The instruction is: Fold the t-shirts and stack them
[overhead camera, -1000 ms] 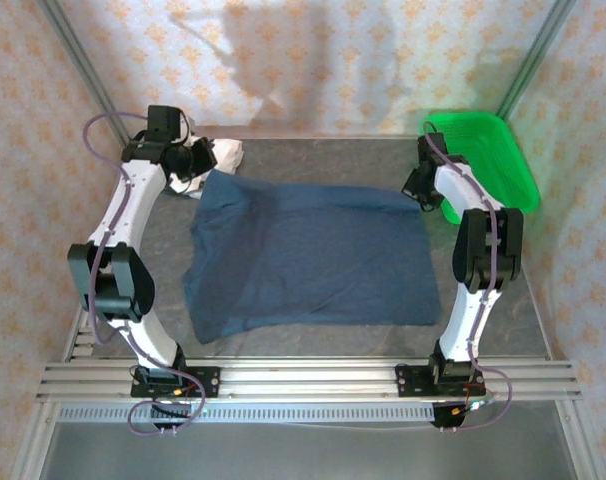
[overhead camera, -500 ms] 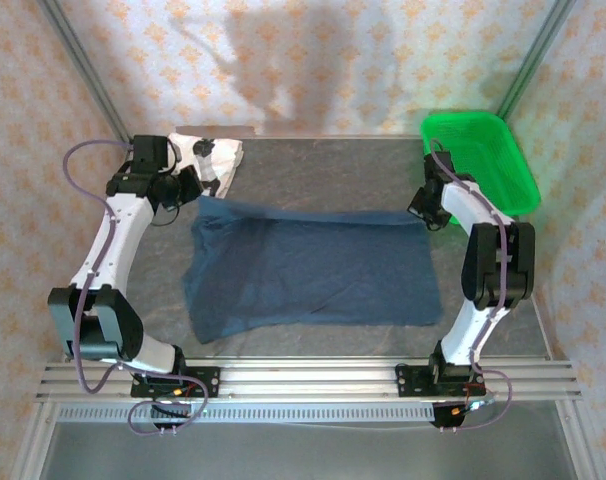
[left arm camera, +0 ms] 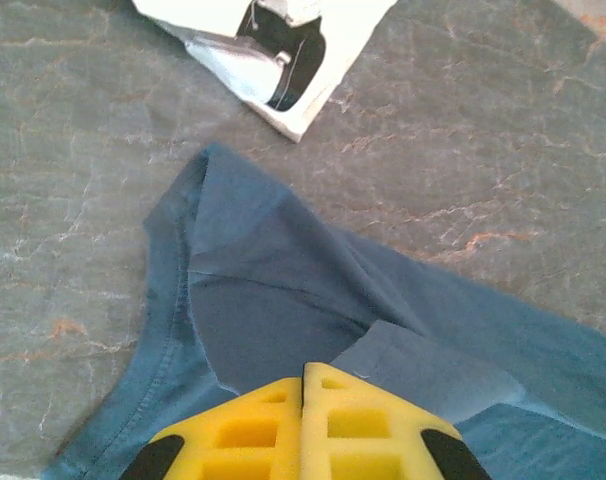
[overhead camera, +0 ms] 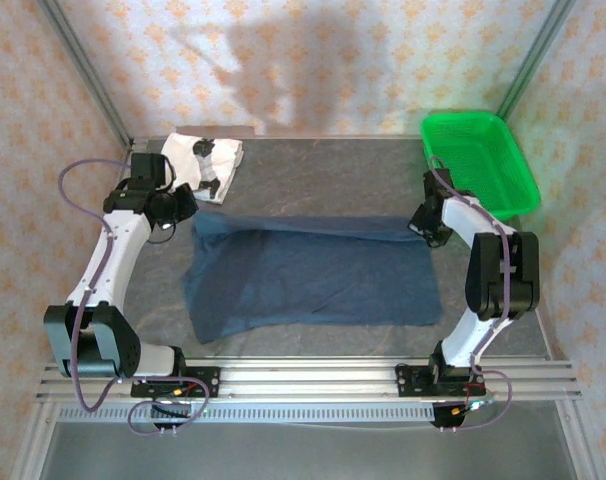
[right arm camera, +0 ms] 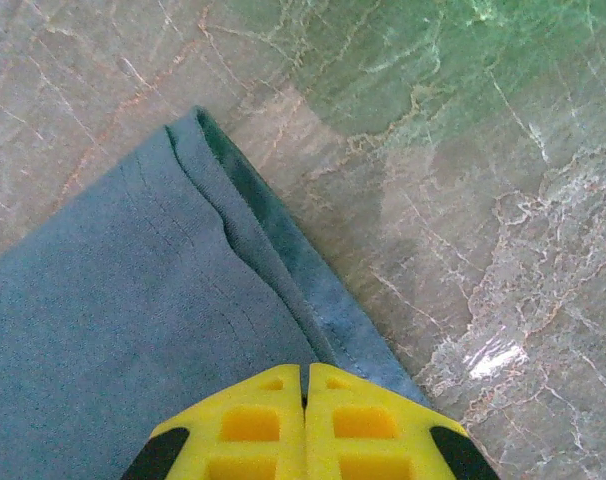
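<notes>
The fold's other end (overhead camera: pixel 407 231) is held by my right gripper, so my left gripper should keep pulling the raised flap toward the navy t-shirt's front edge (overhead camera: pixel 251 329) until it lies flat.
The dark navy t-shirt (overhead camera: pixel 313 275) lies spread across the middle of the table, its far edge doubled over toward the front. My left gripper (overhead camera: pixel 188 205) is shut on that edge at the far left corner, where a raised flap of navy cloth (left arm camera: pixel 263 290) meets the closed yellow fingertips (left arm camera: pixel 303 368). My right gripper (overhead camera: pixel 423 222) is shut on the far right corner. There the folded hem (right arm camera: pixel 273 260) runs in under the closed tips (right arm camera: pixel 304 370). The white t-shirt with black patches (overhead camera: pixel 203 160) sits folded at the back left (left arm camera: pixel 273 40).
A green mesh basket (overhead camera: pixel 483 160) stands at the back right corner, just beyond the right arm. Bare grey marbled tabletop (overhead camera: pixel 323 170) shows behind the navy shirt. Patterned walls close in the sides and back.
Both grippers have drawn back toward the near edge, pulling the navy shirt's far edge with them. The shirt's visible depth has shrunk and more of the white shirt is now in view past the left gripper.
</notes>
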